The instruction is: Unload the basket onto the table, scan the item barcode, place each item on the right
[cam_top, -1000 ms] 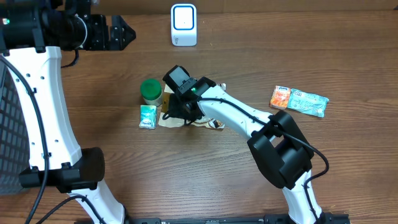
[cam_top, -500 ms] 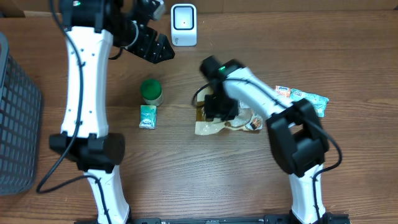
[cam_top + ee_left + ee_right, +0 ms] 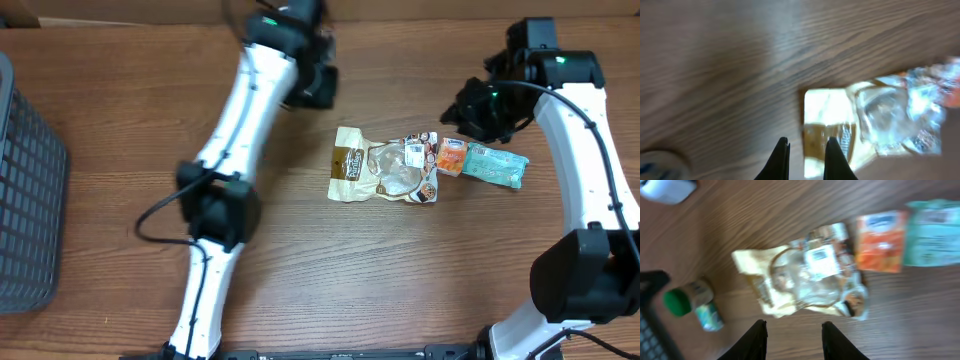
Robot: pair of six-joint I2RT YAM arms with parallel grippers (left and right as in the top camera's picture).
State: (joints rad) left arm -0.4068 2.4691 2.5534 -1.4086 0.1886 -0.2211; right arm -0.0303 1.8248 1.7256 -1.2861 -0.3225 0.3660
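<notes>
The white barcode label [image 3: 414, 155] is far from the scanner, so the robot's left gripper should turn the bag [image 3: 388, 174] next to bring the label closer to the scanner.
A crinkled clear and tan snack bag [image 3: 385, 168] lies flat on the table, white barcode label [image 3: 819, 257] facing up. My left gripper [image 3: 318, 88] hovers above the bag's left end [image 3: 827, 127], its jaws drawn close together and empty. My right gripper [image 3: 470, 108] hangs open over the table's right side, above and apart from the bag [image 3: 810, 280]. In the right wrist view a white scanner [image 3: 667, 189] shows at the top left corner; overhead the left arm hides it.
An orange packet [image 3: 450, 157] touches the bag's right end, with a teal packet [image 3: 496, 166] beside it. A green-capped jar [image 3: 679, 301] and a small teal packet [image 3: 710, 317] stand left of the bag. A dark mesh basket [image 3: 25, 190] fills the left edge.
The right gripper left the bag and drew back to the right; the bag now lies further right. The left arm swung in over the table's top centre and its jaws closed.
</notes>
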